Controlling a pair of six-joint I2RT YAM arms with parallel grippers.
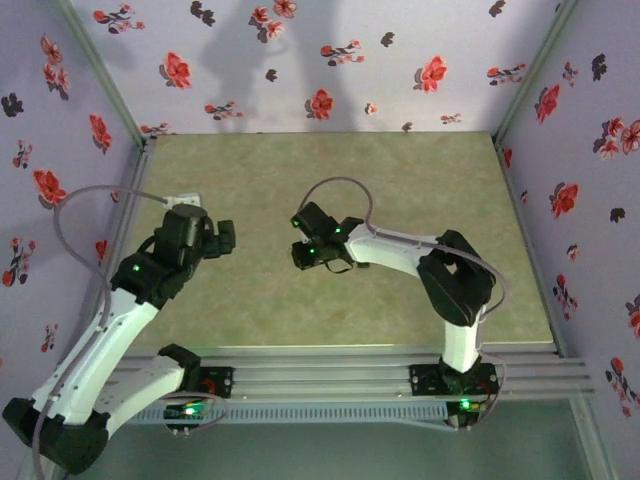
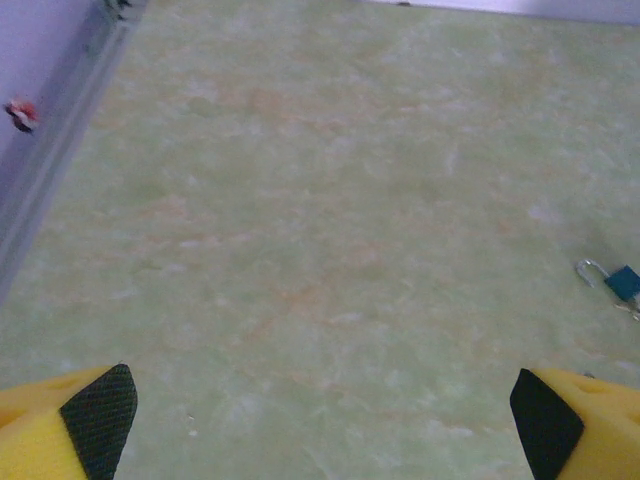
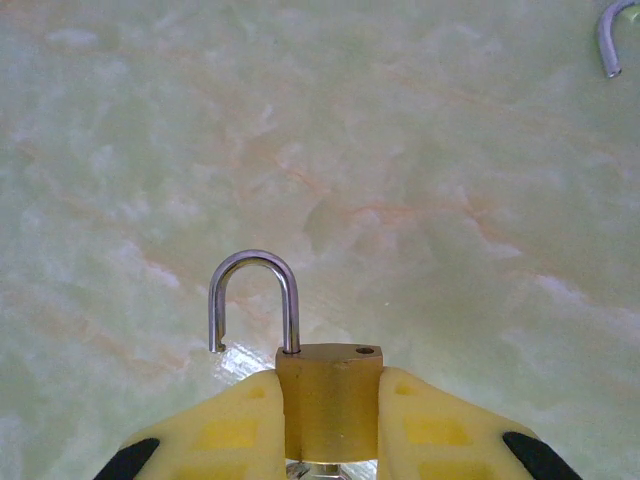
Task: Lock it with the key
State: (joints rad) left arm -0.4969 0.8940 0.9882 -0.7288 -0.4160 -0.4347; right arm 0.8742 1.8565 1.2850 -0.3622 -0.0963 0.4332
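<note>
My left gripper should keep moving in until its fingers are around the shackle, as my right gripper holds the brass padlock's body [image 3: 330,400] and the open shackle [image 3: 255,258] stands free.
My right gripper [image 3: 328,425] is shut on a brass padlock [image 3: 328,390], its yellow fingers [image 3: 225,435] pressing the body from both sides. The steel shackle [image 3: 252,265] is open and swung out to the left, its free end hanging clear of the hole in the body. A silver glint shows just under the lock body; I cannot tell whether it is the key. From above, the right gripper [image 1: 300,246] hovers over the middle of the table. My left gripper [image 2: 320,420] is open wide over bare table, and from above it [image 1: 222,240] faces the right one.
A small blue padlock [image 2: 624,283] with an open shackle lies on the green marbled table [image 2: 300,200] at the right edge of the left wrist view. A curved steel shackle [image 3: 607,40] shows at the top right of the right wrist view. Flowered walls [image 1: 320,60] enclose the table.
</note>
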